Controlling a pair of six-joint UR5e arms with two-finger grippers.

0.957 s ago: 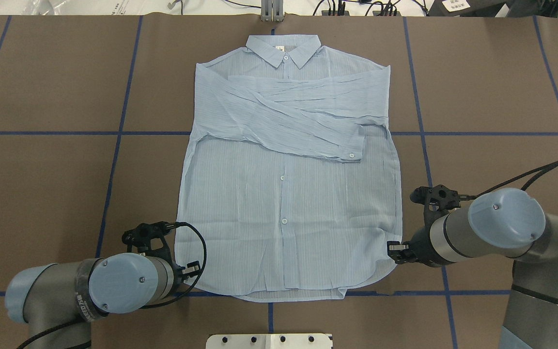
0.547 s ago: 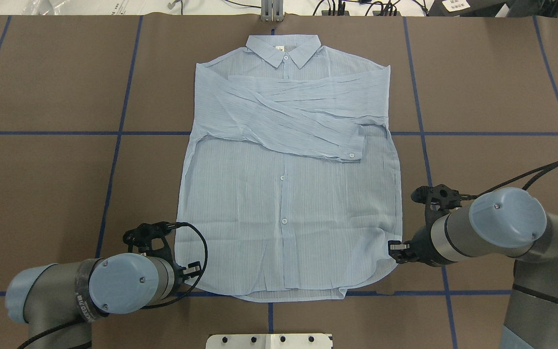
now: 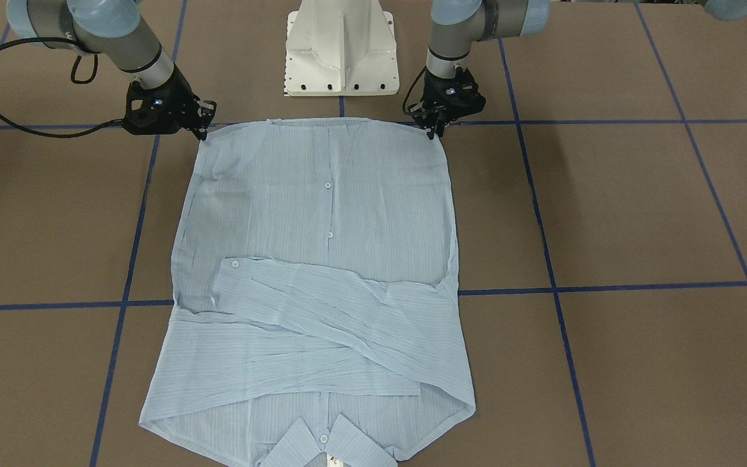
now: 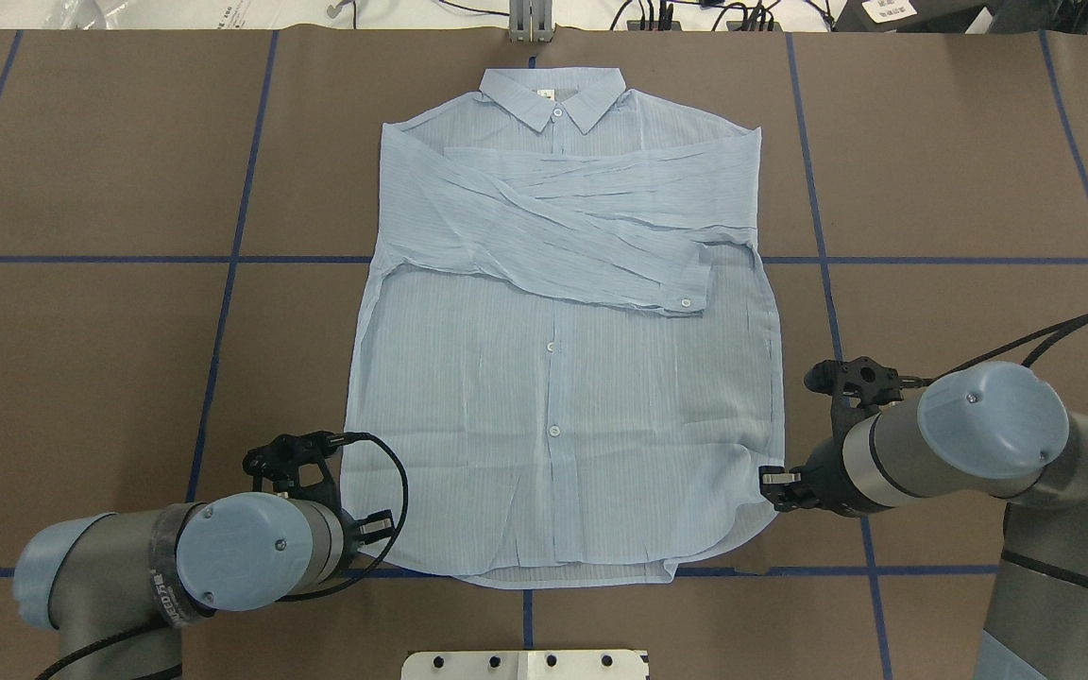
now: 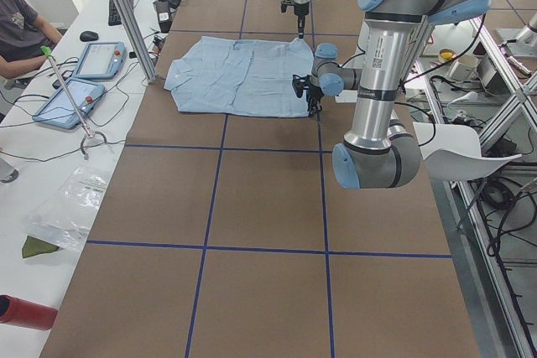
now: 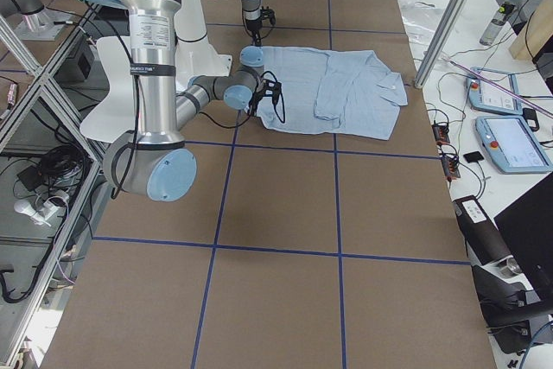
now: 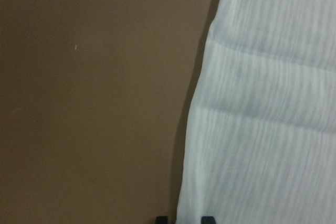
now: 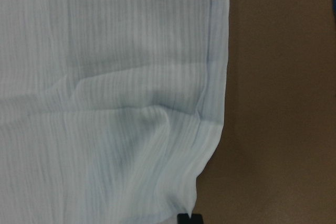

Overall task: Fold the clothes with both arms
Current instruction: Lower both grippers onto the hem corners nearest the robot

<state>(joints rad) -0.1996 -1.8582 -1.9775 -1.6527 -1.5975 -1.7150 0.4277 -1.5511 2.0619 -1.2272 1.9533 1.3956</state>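
The shirt should fold over and cover its sleeves when I carry the hem (image 3: 318, 120) toward the collar, because its lower body (image 3: 382, 203) lies flat and limp.
The pale blue striped shirt (image 4: 553, 397) lies flat and buttoned on the brown table, collar at the far edge, both sleeves folded across the chest. My left gripper (image 4: 379, 522) sits low at the hem's near-left corner. In the left wrist view its fingertips (image 7: 161, 219) stand narrowly open, with the shirt's edge (image 7: 252, 129) between them. My right gripper (image 4: 771, 480) is at the shirt's near-right side edge. The right wrist view shows it (image 8: 189, 217) shut on the puckered cloth (image 8: 131, 103) there. In the front-facing view the grippers (image 3: 434, 131) (image 3: 201, 133) flank the hem.
The white pedestal base (image 3: 341, 52) stands just behind the hem, between the two arms. Blue tape lines (image 4: 232, 283) grid the brown table cover. A grey clamp (image 4: 530, 24) sits at the far edge. A seated person (image 5: 21, 23) and tablets (image 5: 101, 60) are at a side bench.
Both arms have crept a few pixels rightward in the overhead view. The shirt's outline has not visibly shifted.
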